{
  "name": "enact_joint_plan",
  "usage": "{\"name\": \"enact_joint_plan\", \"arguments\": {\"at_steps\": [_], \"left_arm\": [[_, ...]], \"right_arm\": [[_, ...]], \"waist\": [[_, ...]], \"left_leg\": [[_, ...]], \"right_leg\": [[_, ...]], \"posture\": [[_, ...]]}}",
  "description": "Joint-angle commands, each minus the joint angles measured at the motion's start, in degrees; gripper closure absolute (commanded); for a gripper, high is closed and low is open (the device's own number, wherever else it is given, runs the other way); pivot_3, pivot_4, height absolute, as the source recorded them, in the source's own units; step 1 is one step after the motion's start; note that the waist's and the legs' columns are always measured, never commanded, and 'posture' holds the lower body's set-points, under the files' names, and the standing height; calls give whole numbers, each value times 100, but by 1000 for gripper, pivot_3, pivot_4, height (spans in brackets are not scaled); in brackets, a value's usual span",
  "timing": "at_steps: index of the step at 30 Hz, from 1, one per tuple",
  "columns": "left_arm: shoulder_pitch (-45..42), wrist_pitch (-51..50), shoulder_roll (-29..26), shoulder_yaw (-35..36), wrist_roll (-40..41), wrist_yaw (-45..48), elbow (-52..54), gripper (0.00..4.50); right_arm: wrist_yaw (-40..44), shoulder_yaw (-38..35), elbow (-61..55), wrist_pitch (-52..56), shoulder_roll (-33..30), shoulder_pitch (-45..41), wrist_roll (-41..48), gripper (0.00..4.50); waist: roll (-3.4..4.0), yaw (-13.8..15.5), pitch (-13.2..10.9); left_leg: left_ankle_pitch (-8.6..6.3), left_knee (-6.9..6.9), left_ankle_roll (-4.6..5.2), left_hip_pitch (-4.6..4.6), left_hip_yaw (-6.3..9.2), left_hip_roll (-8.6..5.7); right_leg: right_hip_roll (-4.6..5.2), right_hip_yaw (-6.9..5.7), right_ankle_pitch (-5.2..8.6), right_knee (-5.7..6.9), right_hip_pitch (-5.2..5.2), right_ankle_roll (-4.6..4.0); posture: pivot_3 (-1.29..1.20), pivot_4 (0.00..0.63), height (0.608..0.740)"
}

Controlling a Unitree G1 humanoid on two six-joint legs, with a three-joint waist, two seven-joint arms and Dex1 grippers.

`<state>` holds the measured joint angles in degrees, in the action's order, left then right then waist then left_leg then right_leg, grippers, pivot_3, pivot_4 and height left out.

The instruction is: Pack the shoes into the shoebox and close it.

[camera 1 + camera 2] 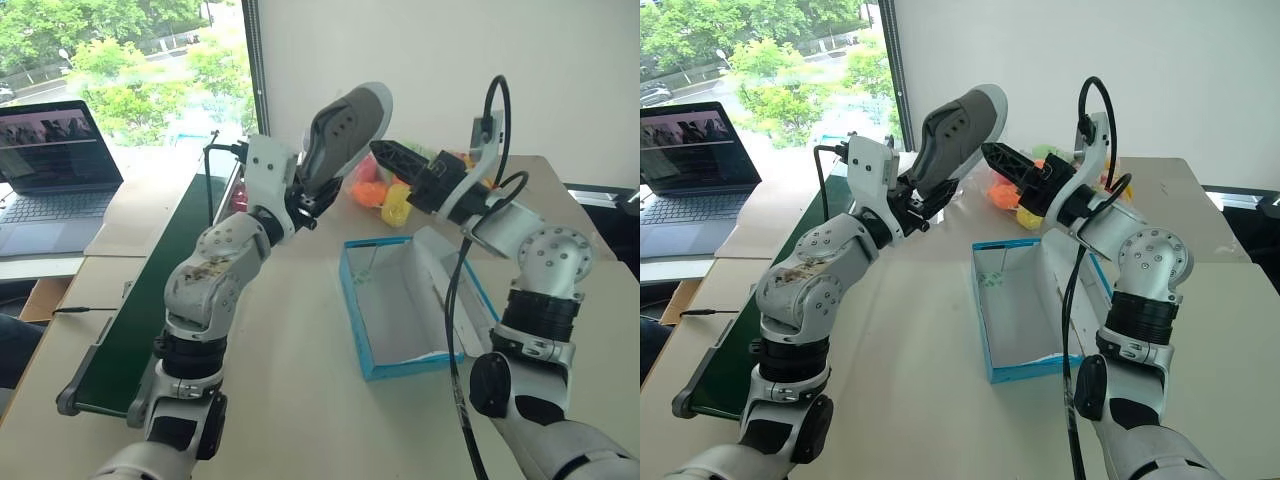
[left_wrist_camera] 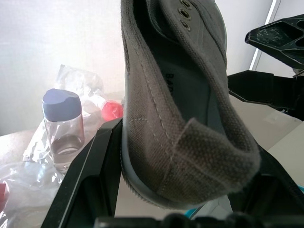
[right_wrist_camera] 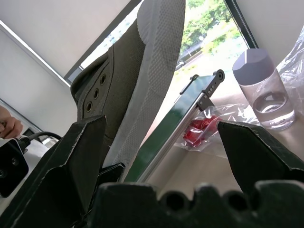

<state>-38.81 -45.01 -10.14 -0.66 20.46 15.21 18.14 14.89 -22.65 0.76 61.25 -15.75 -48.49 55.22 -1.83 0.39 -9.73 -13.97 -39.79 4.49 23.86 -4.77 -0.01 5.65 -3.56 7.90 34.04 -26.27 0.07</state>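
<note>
The robot's left gripper is holding the grey shoe's heel [image 1: 318, 178] away from the shoebox, so the right gripper should grab the shoe's middle [image 1: 350, 132] and place the shoe inside the shoebox.
One grey canvas shoe [image 1: 350, 125] with a white sole is held up in the air above the table, toe pointing up. My left gripper [image 1: 308, 198] is shut on its heel, which shows close up as the shoe's heel [image 2: 190, 142] between the black fingers [image 2: 92, 175]. My right gripper [image 1: 392, 156] stands open just right of the shoe's middle, its fingers [image 3: 78, 156] spread wide beside the shoe's sole [image 3: 152, 71]. I cannot tell whether it touches the shoe. The blue shoebox [image 1: 353, 310] lies open on the table below, white inside, its lid folded out to the right.
A long dark green conveyor [image 1: 150, 300] runs along the table's left side, and a laptop [image 1: 50, 170] sits beyond it. Plastic bags of colourful items [image 1: 385, 195] and a clear bottle [image 2: 61, 128] lie behind the box. A person's hand [image 3: 7, 126] shows nearby.
</note>
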Motion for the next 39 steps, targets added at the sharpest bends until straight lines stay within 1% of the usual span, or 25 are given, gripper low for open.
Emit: {"name": "enact_joint_plan", "arguments": {"at_steps": [1, 7, 8, 9, 11, 13, 17, 19, 21, 22, 23, 24, 27, 29, 30, 31, 33, 35, 36, 39], "left_arm": [[17, 53, 218, -194, 103, -24, 361, 2012], [101, 24, 336, -253, 96, -23, 377, 2012], [100, 21, 333, -257, 95, -18, 379, 2014], [99, 17, 328, -257, 96, -15, 381, 2014], [95, -11, 286, -241, 93, -3, 375, 2014], [93, -50, 247, -219, 96, 4, 371, 2014], [101, -165, 134, -208, 62, 24, 342, 2014], [120, -224, 92, -182, 45, 3, 279, 2014], [156, -357, 55, -76, 250, 133, 273, 1116], [163, -401, 36, -45, 325, 195, 278, 807], [168, -491, -170, -93, 347, 357, 350, 372], [152, -615, -464, -32, 444, 590, 437, 32], [146, -797, -1085, 117, 657, 1007, 542, 0], [217, -816, -1510, 113, 661, 1241, 576, 0], [257, -830, -1722, 84, 650, 1357, 606, 0], [301, -795, -1950, -13, 569, 1471, 639, 0], [371, -670, -2256, -243, 388, 1624, 669, 0], [443, -491, -2451, -476, 242, 1746, 688, 0], [466, -406, -2462, -577, 174, 1754, 674, 0], [495, -318, -2317, -684, 105, 1691, 633, 0]], "right_arm": [[98, 33, -69, -261, 46, -164, 81, 0], [67, 83, 5, -426, 108, -201, 67, 0], [58, 89, 9, -446, 117, -199, 67, 521], [50, 95, 6, -464, 123, -194, 65, 753], [63, 126, -50, -487, 110, -161, 60, 1513], [61, 136, -81, -507, 97, -143, 69, 2060], [86, 168, -90, -554, 37, -149, 24, 3518], [111, 213, -79, -595, -7, -161, -43, 4051], [99, 281, -71, -686, -51, -180, -167, 4113], [95, 304, -58, -721, -63, -188, -198, 4127], [113, 366, -68, -778, -110, -185, -285, 4140], [161, 456, -90, -840, -219, -182, -435, 4149], [277, 610, -101, -967, -475, -205, -740, 4161], [459, 834, -121, -931, -866, -268, -1027, 4163], [572, 1047, -168, -808, -1167, -295, -1216, 4163], [670, 1246, -227, -603, -1475, -319, -1354, 4163], [669, 1405, -289, -171, -1829, -347, -1419, 4163], [541, 1494, -353, 410, -2068, -367, -1414, 4163], [551, 1633, -501, 715, -2199, -322, -1406, 4163], [499, 1854, -962, 1478, -2335, -139, -1320, 4163]], "waist": [[0, 1, 0], [0, 1, 0], [0, -2, 0], [0, -4, 0], [0, -6, 0], [0, -5, 0], [0, -5, 0], [0, -6, 0], [0, -6, 0], [0, -7, 0], [0, -8, 0], [1, -10, -1], [8, -47, -5], [12, -59, -8], [13, -59, -9], [14, -58, -9], [16, -51, -13], [17, -46, -13], [17, -39, -13], [16, -14, -13]], "left_leg": [[0, 0, 0, 0, 0, 0], [0, -1, 0, 0, -1, -2], [0, -1, 0, 0, -1, -1], [0, -1, 0, 0, -1, -1], [0, 0, 0, 0, -1, 0], [0, 0, 0, 0, -1, 0], [0, -1, 0, 0, -1, -1], [0, -1, 0, 0, -1, -1], [0, 0, 0, 0, -1, -1], [0, -1, 0, 0, -1, -1], [0, -1, 0, 0, -1, -1], [0, -1, 0, 0, -1, -1], [0, 0, 0, 0, -1, 1], [0, 1, 0, 0, -1, 2], [0, 2, 0, 0, -1, 1], [0, 1, 0, 0, -1, -1], [-1, 2, 0, 0, -1, -2], [-1, 2, 0, 2, -3, -3], [-1, 2, 0, 2, -3, -2], [-1, 3, -1, 2, -3, 0]], "right_leg": [[0, 0, 0, 0, 0, 1], [1, 4, 0, 0, 0, 1], [0, 4, 0, 0, 0, 1], [0, 4, 0, -1, 0, 1], [-1, 4, 0, -1, 0, 1], [-1, 4, 0, 0, 0, 1], [0, 4, 0, -1, 0, 2], [0, 4, 1, -1, 0, 2], [0, 4, 1, -1, 0, 2], [0, 4, 1, -1, 0, 3], [0, 4, 2, -1, 0, 4], [0, 4, 6, -1, -1, 11], [-4, 4, 16, 1, -4, 26], [-3, 5, 23, 0, -5, 36], [-3, 5, 23, -2, -5, 37], [-2, 5, 23, -1, -4, 37], [1, 5, 24, -3, -4, 37], [2, 7, 24, -4, -5, 36], [2, 7, 24, -5, -6, 35], [5, 7, 25, -6, -7, 33]], "posture": [[0, 150, 740], [0, 150, 740], [0, 150, 740], [0, 150, 740], [0, 150, 740], [0, 150, 740], [0, 150, 740], [0, 150, 740], [0, 150, 740], [0, 150, 740], [0, 150, 740], [0, 150, 740], [0, 150, 740], [0, 150, 740], [0, 150, 740], [0, 150, 740], [0, 150, 740], [0, 150, 740], [0, 150, 740], [0, 150, 740]]}}
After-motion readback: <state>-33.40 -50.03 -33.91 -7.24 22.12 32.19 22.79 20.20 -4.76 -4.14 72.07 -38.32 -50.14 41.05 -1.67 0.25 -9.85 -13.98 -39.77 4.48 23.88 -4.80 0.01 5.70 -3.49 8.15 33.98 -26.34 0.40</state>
